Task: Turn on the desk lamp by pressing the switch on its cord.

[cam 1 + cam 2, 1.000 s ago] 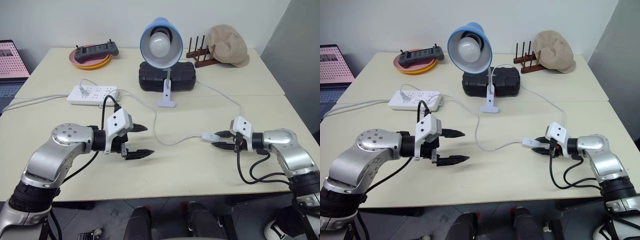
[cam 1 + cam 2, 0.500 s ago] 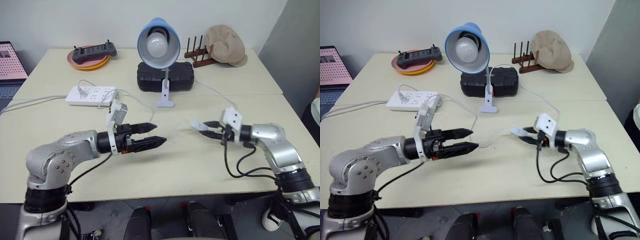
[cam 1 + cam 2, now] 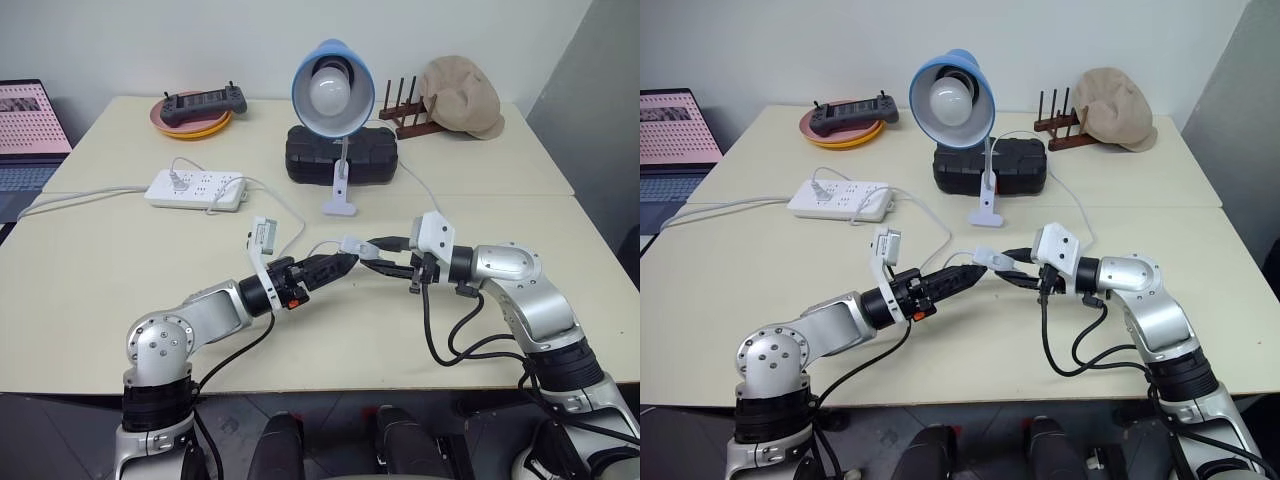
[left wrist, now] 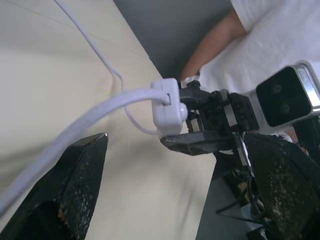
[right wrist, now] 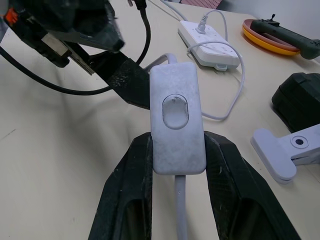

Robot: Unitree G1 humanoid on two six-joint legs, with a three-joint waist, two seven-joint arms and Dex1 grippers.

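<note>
A round button (image 4: pixel 184 111) sticks out of the white switch, so the desk lamp (image 3: pixel 331 92) will turn on when the robot squeezes the switch between the left gripper's fingers.
The desk lamp (image 3: pixel 333 85), light-blue shade and white bulb unlit, stands at the back middle of the table on its white base (image 3: pixel 338 205). Its thin white cord (image 3: pixel 300 222) runs forward to the small white switch (image 3: pixel 352 245), which hangs above the table. My right gripper (image 3: pixel 372 250) is shut on the switch (image 5: pixel 176 120), button side up, one black finger (image 5: pixel 132 190) on each long side. My left gripper (image 3: pixel 345 262) is open, its tips just below and beside the switch (image 4: pixel 167 107), with the cord passing over one finger (image 4: pixel 82 170).
A white power strip (image 3: pixel 195 188) lies at the left, a black case (image 3: pixel 340 155) behind the lamp base. A plate with a controller (image 3: pixel 198 105), a wooden rack (image 3: pixel 400 110) and a beige hat (image 3: pixel 462 95) line the back. A laptop (image 3: pixel 30 120) is far left. A person in white (image 4: pixel 270 40) stands beyond.
My right gripper lifted the switch off the table and carried it left toward the middle. My left gripper rolled and moved right, up to the switch. The camera also shifted.
</note>
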